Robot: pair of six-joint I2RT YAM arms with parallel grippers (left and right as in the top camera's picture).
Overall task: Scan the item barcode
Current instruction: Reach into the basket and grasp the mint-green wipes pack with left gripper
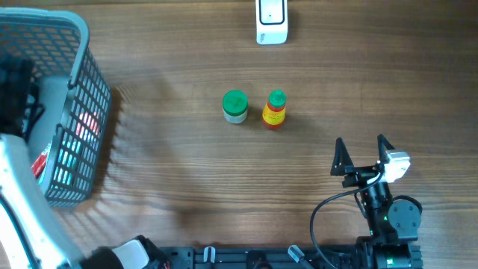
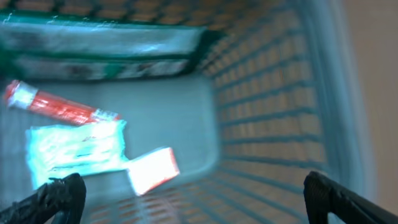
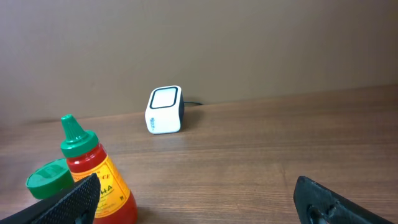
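My open left gripper should go on down to the teal packet point(image 2: 76, 149), which lies uncovered below it, until the teal packet has my fingers on both sides of its end point(image 2: 117, 147) by the small box, and then close.
In the left wrist view my left gripper point(image 2: 196, 200) hangs open above the inside of a grey mesh basket point(image 2: 280, 118), with nothing between its fingers. Below it lie a red tube point(image 2: 59, 107), a teal packet point(image 2: 74, 149), a small white-and-red box point(image 2: 152, 171) and a green pack point(image 2: 99, 50), all blurred. No barcode can be made out. The white scanner point(image 1: 271, 21) stands at the table's far edge. My right gripper point(image 1: 362, 153) rests open at the near right, pointing toward the scanner point(image 3: 165, 110).
A red sauce bottle point(image 1: 275, 110) with a green cap and a green-lidded jar point(image 1: 234, 106) stand mid-table, left of the right gripper's line. The basket point(image 1: 82, 134) fills the left side. My left arm point(image 1: 19, 202) reaches over it.
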